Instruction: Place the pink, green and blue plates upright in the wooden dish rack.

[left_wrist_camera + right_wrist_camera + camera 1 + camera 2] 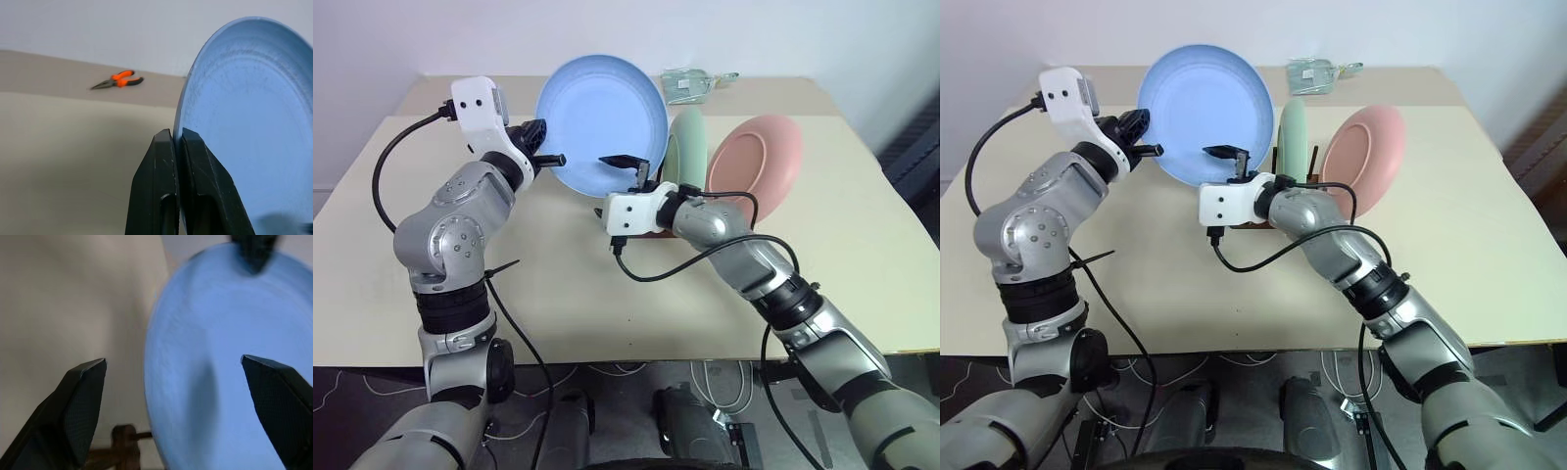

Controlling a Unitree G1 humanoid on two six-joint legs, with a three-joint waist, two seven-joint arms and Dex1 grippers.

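Observation:
I should grab the lower rim (615,190) with my right gripper and turn the plate edge-on, because my left gripper is holding the blue plate with its face (597,116) across the rack's slots.
The blue plate (602,117) hangs upright above the table, left of the rack. My left gripper (551,157) is shut on its left rim, and the left wrist view shows the fingers (195,166) pinching the rim of the blue plate (254,127). Below the plate's lower edge my right gripper (628,168) stands open. Its fingers (83,396) sit wide apart on either side of the plate's rim (215,357) without touching it. The green plate (688,147) and the pink plate (759,162) stand upright in the wooden dish rack (1246,223), which is mostly hidden behind my right hand.
The beige table (607,294) has bare room in front and to the left. Orange-handled pliers (119,80) lie far back on the table. A small pale green dustpan (690,86) lies at the back edge behind the plates. Black cables hang from both wrists.

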